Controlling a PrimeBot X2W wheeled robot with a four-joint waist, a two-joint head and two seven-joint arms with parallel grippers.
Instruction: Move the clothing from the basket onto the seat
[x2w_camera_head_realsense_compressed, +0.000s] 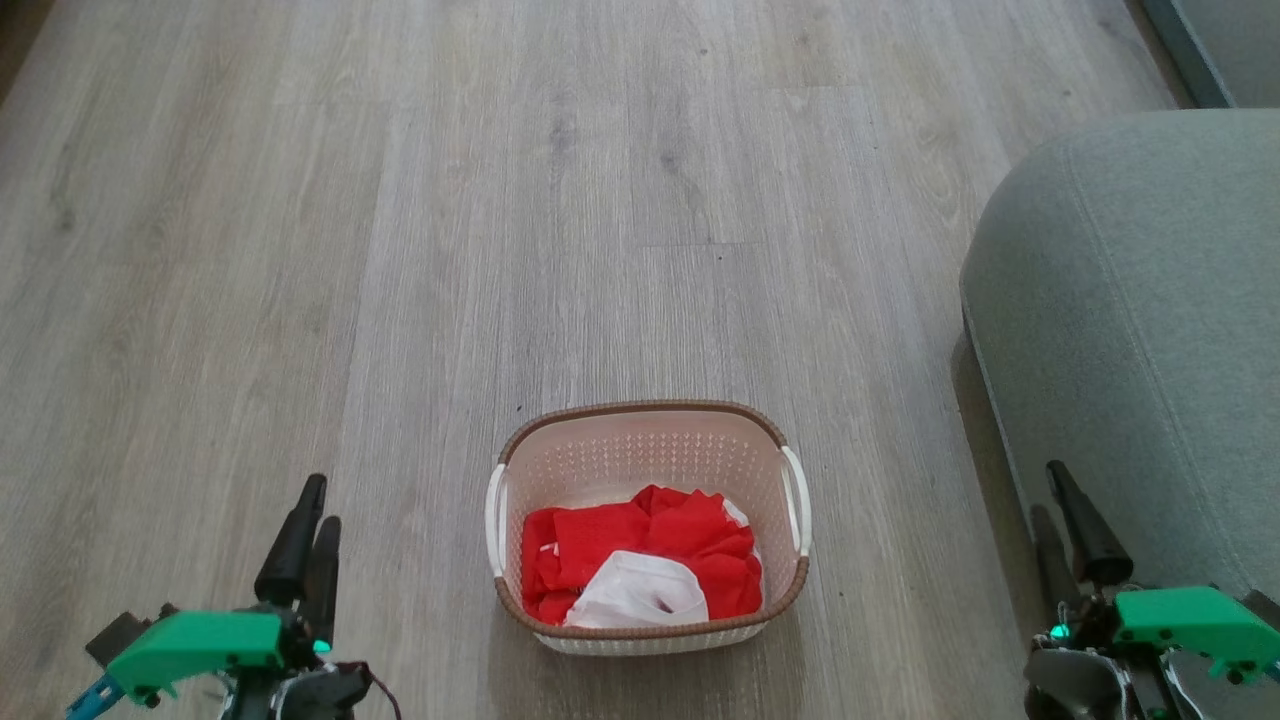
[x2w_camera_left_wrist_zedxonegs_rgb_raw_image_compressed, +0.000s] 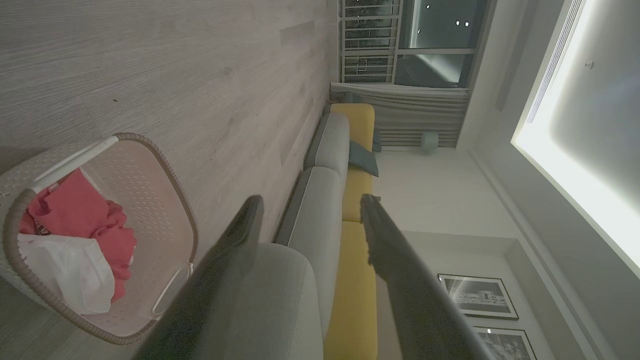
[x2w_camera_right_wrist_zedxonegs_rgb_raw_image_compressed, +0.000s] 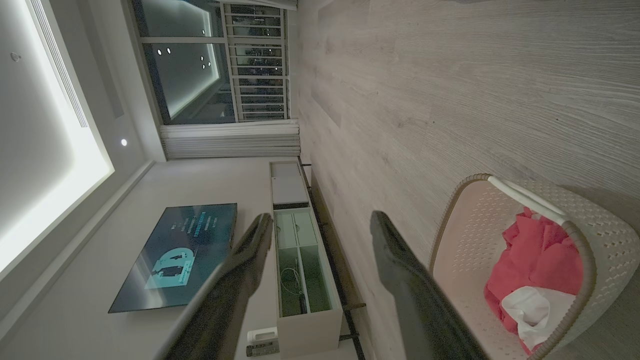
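The white part runs into the red folds, so the red clothing will come up in one bundle when I lift, leaving the basket empty.
The red clothing with a white part lies crumpled inside the cream basket, which stands on the wood floor at bottom centre of the head view. The grey-green seat sits to the basket's right. My left gripper hangs open at the lower left, well apart from the basket. At the lower right my right gripper is open too, beside the seat's front edge. In the left wrist view my left gripper is open and empty, with the basket and clothing at left. The right wrist view has my right gripper open, the basket and clothing at right.
Pale wood floor stretches ahead and to the left. A grey and yellow sofa runs along one wall. Along the other wall stand a white TV cabinet and a wall-mounted TV.
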